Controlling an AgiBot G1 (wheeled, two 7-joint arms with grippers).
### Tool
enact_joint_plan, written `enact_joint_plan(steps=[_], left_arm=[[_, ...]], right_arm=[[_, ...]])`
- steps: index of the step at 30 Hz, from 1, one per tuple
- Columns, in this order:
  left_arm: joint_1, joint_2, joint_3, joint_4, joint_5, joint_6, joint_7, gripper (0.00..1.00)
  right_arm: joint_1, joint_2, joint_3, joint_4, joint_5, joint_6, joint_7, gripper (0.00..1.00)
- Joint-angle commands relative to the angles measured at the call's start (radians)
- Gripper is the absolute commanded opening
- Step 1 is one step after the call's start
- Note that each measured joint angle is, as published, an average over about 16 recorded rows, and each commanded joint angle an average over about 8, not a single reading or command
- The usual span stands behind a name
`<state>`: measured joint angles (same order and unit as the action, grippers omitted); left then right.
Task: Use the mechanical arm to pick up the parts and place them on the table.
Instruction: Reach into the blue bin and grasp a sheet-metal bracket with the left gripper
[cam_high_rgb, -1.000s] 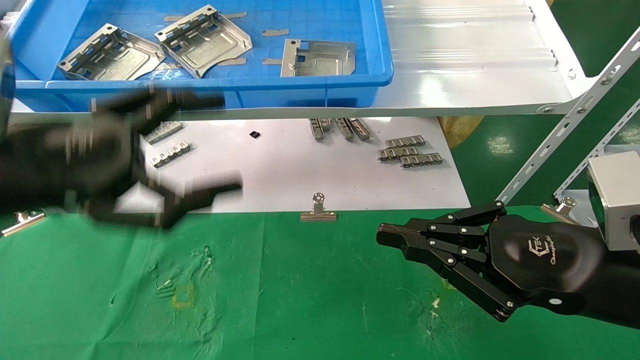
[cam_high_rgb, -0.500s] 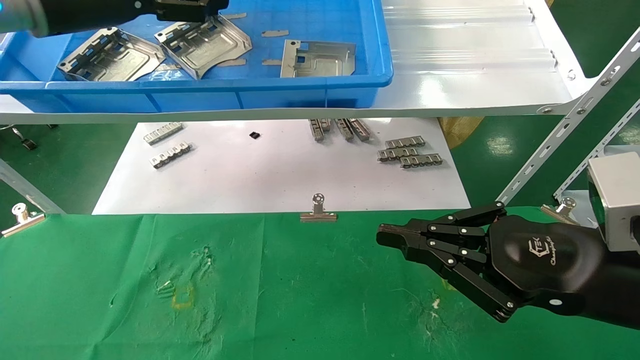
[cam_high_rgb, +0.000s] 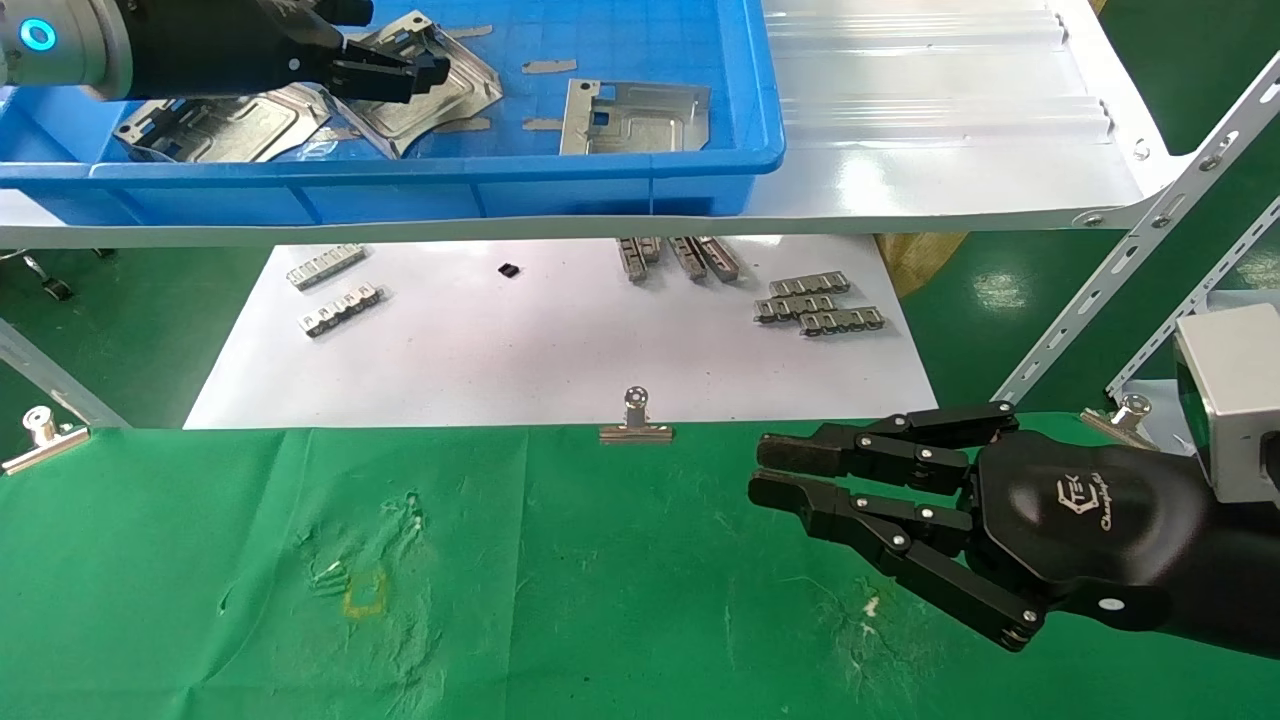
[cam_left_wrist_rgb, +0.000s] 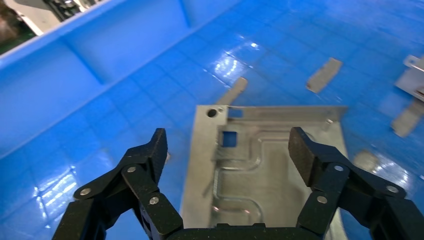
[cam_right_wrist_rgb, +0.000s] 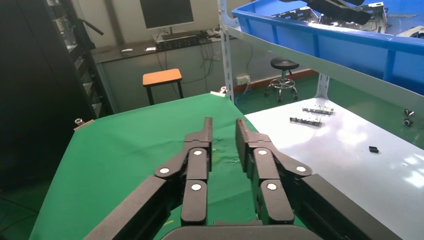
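Observation:
Grey strips (cam_high_rgb: 464, 124) show from under the middle silver part (cam_high_rgb: 468, 86), flat on the bottom of the bin, so they will stay behind when the robot lifts the middle part.
Three silver parts lie in the blue bin (cam_high_rgb: 450, 165): a left one (cam_high_rgb: 220, 120), a middle one (cam_high_rgb: 450, 90) and a flat right one (cam_high_rgb: 635, 115). My left gripper (cam_high_rgb: 405, 70) is open and empty over the bin, above the middle part, pointing down at it. In the left wrist view the middle part (cam_left_wrist_rgb: 270, 165) shows between the spread fingers of the left gripper (cam_left_wrist_rgb: 230, 142), with no contact visible. My right gripper (cam_high_rgb: 762, 470) hovers low over the green table (cam_high_rgb: 600, 600), fingers parted a little, empty; it also shows in the right wrist view (cam_right_wrist_rgb: 224, 125).
The bin stands on a glossy white shelf (cam_high_rgb: 950, 150) above a white sheet (cam_high_rgb: 560, 350) holding small toothed strips (cam_high_rgb: 820, 305). Binder clips (cam_high_rgb: 637, 420) pin the cloth's far edge. Slanted metal shelf braces (cam_high_rgb: 1150, 230) stand at the right.
My left arm went from over the white sheet into the blue bin and moved right over the middle part. My right gripper's fingers parted slightly from shut.

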<state>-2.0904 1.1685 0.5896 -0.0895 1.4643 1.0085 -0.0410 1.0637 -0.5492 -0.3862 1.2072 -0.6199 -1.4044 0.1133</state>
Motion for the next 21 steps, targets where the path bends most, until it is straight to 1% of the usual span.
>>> enact_joint_plan(steps=[1,4,7,21], left_arm=[[-0.01,0.0,0.007,0.013,0.009,0.022,0.002,0.0],[-0.015,-0.005,0.01,0.025,0.012,0.05,0.014,0.0],[-0.017,-0.009,0.008,0.038,0.01,0.052,0.025,0.0],[-0.028,-0.016,0.004,0.076,0.007,-0.086,0.054,0.0]], right_arm=[[0.0,0.0,0.0,0.0,0.0,0.0,0.0,1.0],[0.0,0.0,0.0,0.0,0.0,0.0,0.0,1.0],[0.0,0.0,0.0,0.0,0.0,0.0,0.0,1.0],[0.0,0.0,0.0,0.0,0.0,0.0,0.0,1.0]])
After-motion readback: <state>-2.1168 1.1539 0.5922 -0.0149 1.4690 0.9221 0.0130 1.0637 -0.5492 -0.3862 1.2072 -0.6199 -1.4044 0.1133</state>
